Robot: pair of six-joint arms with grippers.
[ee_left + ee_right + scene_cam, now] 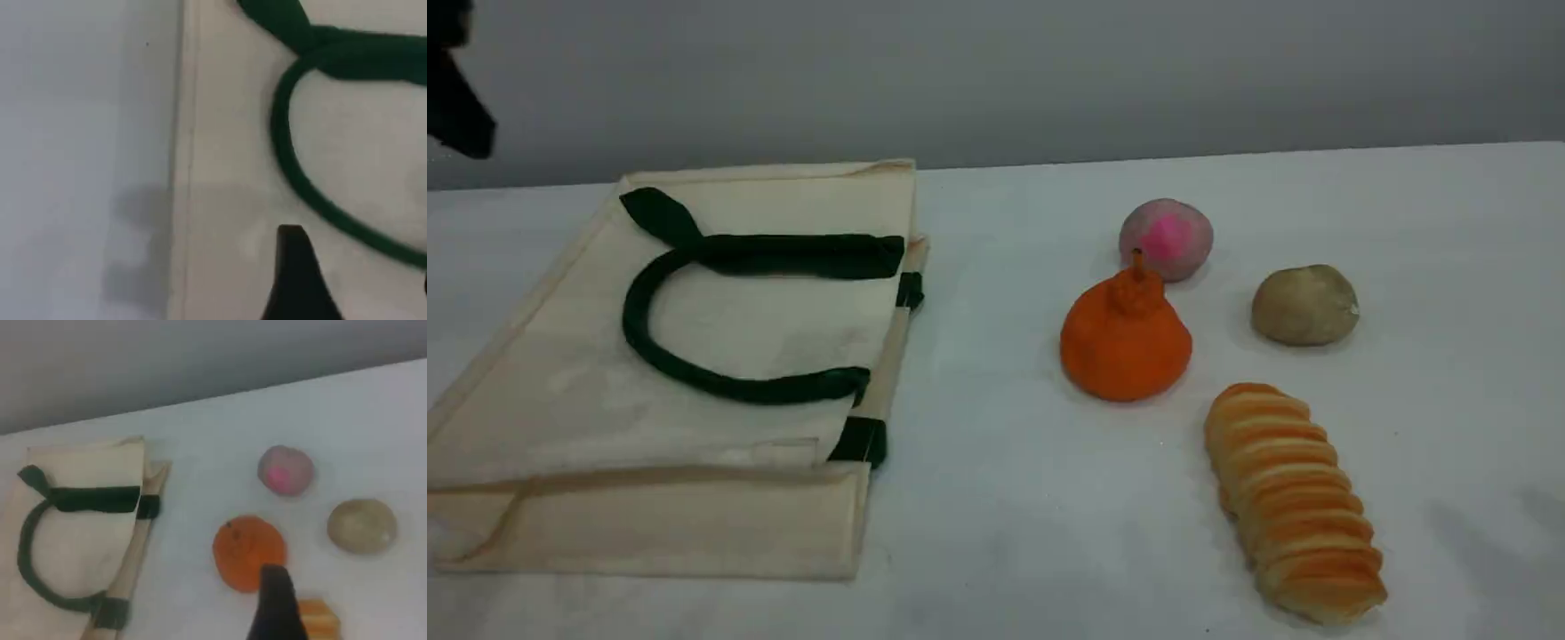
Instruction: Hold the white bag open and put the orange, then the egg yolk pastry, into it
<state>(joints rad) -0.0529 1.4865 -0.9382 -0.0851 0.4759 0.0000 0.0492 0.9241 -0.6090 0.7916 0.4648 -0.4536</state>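
Note:
The white bag's opening [883, 363] should open wide when I lift the far green handle, because a folded side pleat [514, 510] shows between the bag's panels.
The white bag [694, 356] lies flat on the table's left, its dark green handles [636, 311] looped on top. The orange [1125, 342] sits right of centre, with the tan egg yolk pastry [1304, 305] further right. My left gripper [360, 293] hovers open above the bag [227, 167] near its outer edge, one fingertip [293, 267] beside the green handle [293, 160]. My right gripper [343, 623] hangs open above the orange [243, 550], its fingertip [275, 590] overlapping the fruit's near side; the pastry [362, 525] and bag [80, 520] lie below it. Neither gripper holds anything.
A greyish ball with a pink centre [1167, 238] sits just behind the orange. A long ridged bread [1294, 502] lies in front of the pastry. A dark part of the left arm [458, 98] shows at the top left corner. A grey wall backs the table.

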